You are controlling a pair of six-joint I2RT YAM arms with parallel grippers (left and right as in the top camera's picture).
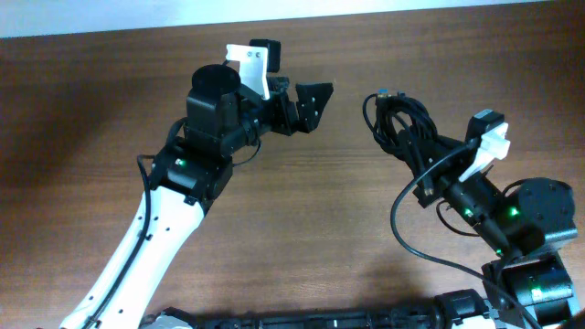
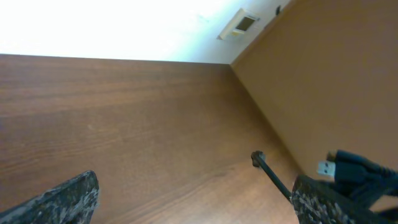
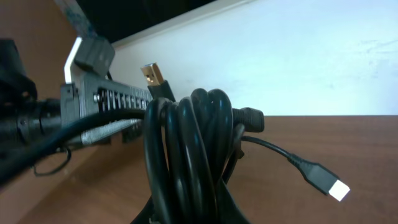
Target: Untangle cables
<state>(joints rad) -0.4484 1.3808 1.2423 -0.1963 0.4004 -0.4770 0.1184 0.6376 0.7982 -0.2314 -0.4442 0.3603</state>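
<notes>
I expect the cables (image 2: 360,177) to come up together as one wound bundle when I lift with my right gripper, because its fingers are closed around the dark loops.
The cables (image 1: 399,123) are a bundle of thin black loops, right of the table's middle. My right gripper (image 1: 419,157) is shut on the bundle's near side. In the right wrist view the coil (image 3: 186,155) rises between the fingers and hides them; a gold USB plug (image 3: 155,78) sticks up behind it and a small plug (image 3: 326,182) hangs out to the right. My left gripper (image 1: 309,106) stands open just left of the bundle, with nothing between its fingers (image 2: 71,198). The left wrist view shows a cable end (image 2: 264,165) and a silver plug (image 2: 326,168) by the right finger.
The brown wooden table (image 1: 302,219) fills the overhead view, its far edge (image 1: 137,29) running along the top. The left arm's head (image 3: 93,102) shows close behind the coil in the right wrist view. A thicker black wire (image 1: 407,233) loops off the right arm.
</notes>
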